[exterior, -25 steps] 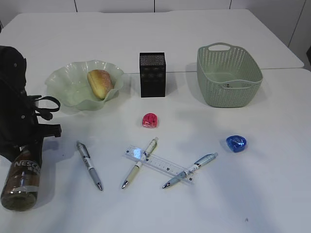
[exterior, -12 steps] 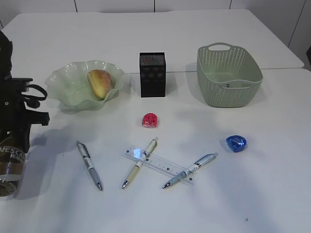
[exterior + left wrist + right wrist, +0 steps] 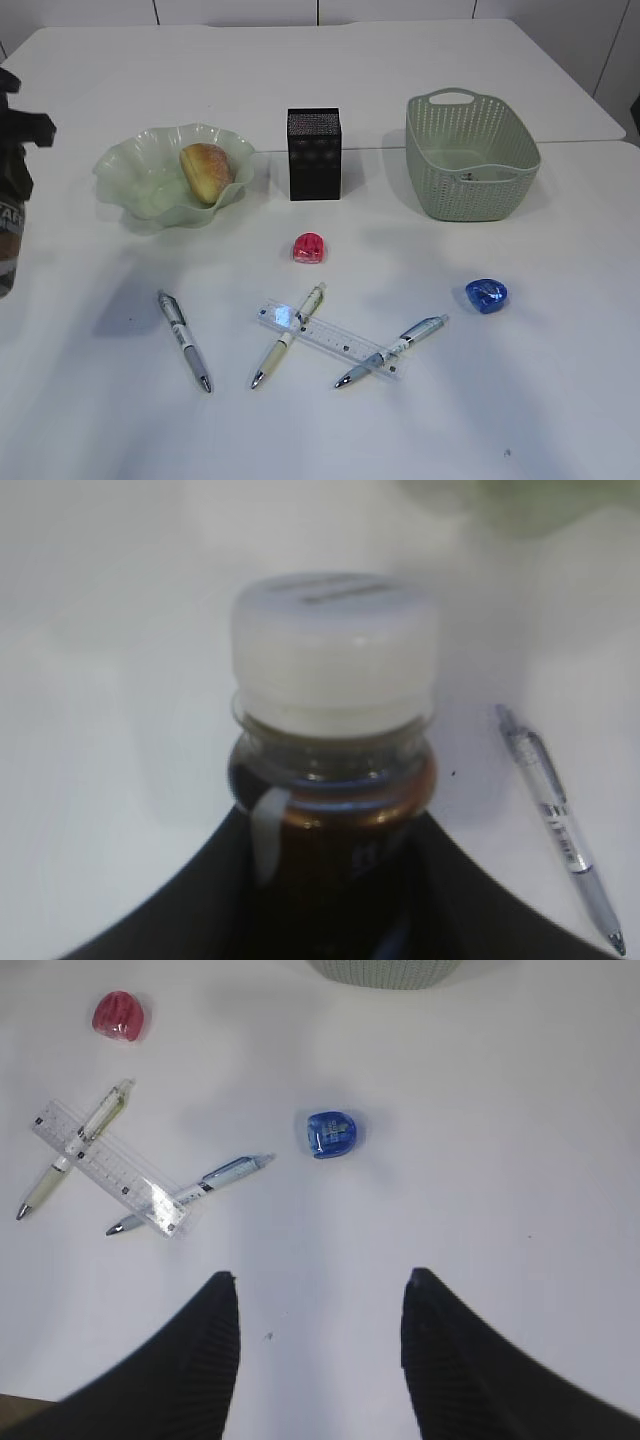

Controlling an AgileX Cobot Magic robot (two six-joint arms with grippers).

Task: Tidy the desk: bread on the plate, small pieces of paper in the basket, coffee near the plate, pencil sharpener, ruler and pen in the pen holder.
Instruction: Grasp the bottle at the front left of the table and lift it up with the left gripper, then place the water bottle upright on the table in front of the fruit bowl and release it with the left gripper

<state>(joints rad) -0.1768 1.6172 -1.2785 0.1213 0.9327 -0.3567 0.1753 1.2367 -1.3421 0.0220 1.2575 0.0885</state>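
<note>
The coffee bottle (image 3: pixel 335 680) leans forward in the robot's down-pitched left gripper, so the robot should turn the bottle upright before lowering it onto the desk (image 3: pixel 118 275) in front of the green plate.
My left gripper (image 3: pixel 330 825) is shut on the brown coffee bottle (image 3: pixel 335 780), white cap (image 3: pixel 335 645) towards the camera; in the exterior view the coffee (image 3: pixel 8 240) hangs at the far left edge, left of the green plate (image 3: pixel 130 170). The bread (image 3: pixel 206 170) lies in the plate. A clear ruler (image 3: pixel 330 338) lies across the top of two pens (image 3: pixel 288 335) (image 3: pixel 395 350); a third pen (image 3: pixel 184 340) lies apart. A red pencil sharpener (image 3: pixel 308 247) and a blue one (image 3: pixel 486 295) sit loose. My right gripper (image 3: pixel 320 1290) is open over bare desk. No small pieces of paper show.
The black mesh pen holder (image 3: pixel 314 155) stands behind the red sharpener, between the plate and the sage-green basket (image 3: pixel 470 155). The white desk (image 3: pixel 560 400) runs bare along its front right. A second table edge crosses behind the basket.
The left gripper has carried the coffee bottle up and to the left, from low at the front left to the frame's left edge beside the plate. Nothing else moved.
</note>
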